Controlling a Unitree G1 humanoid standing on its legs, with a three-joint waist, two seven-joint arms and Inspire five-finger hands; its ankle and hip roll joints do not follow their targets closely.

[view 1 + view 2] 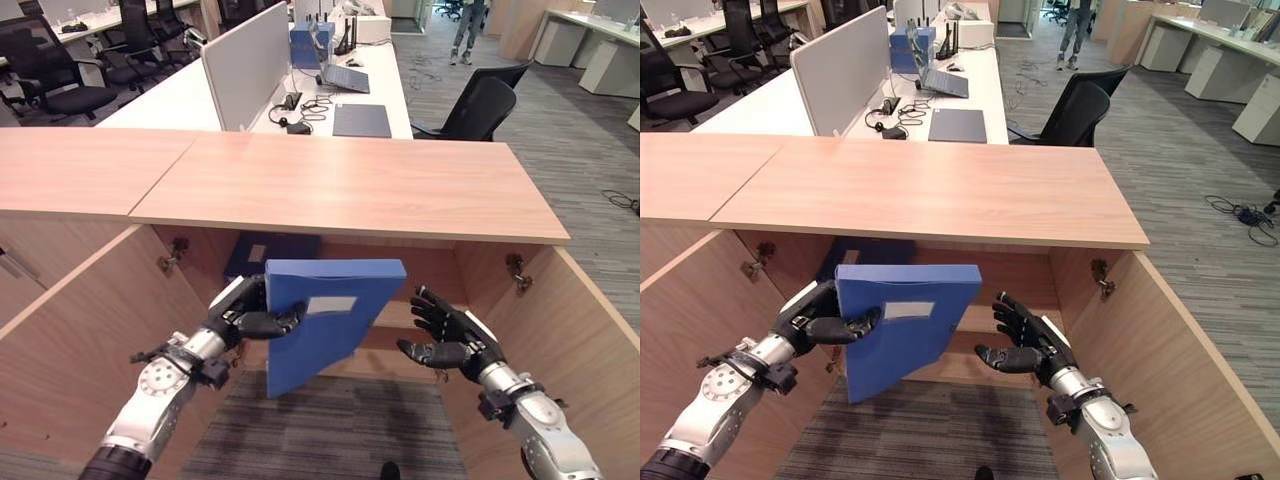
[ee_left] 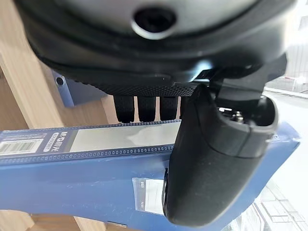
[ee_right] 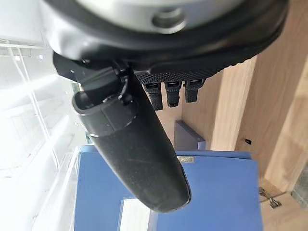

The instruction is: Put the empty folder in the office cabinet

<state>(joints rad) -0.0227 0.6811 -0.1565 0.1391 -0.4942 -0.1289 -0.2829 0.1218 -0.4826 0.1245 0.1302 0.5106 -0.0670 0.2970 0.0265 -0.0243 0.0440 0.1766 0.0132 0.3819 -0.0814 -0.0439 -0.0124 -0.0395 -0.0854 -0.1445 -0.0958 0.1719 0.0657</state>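
The blue box folder has a small clasp at its edge, so its cover will stay closed when I carry the folder to the shelf.
A blue box folder hangs in front of the open office cabinet, front cover with a pale label facing me. My left hand grips the folder's left edge, thumb across the front and fingers behind it; the folder shows pinched under the thumb in the left wrist view. My right hand hovers to the right of the folder with fingers spread, a small gap between them. Its own view shows the folder past the straight thumb, untouched. Inside the cabinet, a dark blue folder lies flat at the back left.
Both cabinet doors stand swung open to the sides; the right door flanks my right arm. A shelf crosses the cabinet's interior. Desks with a laptop and office chairs lie beyond the cabinet top. A person stands far back.
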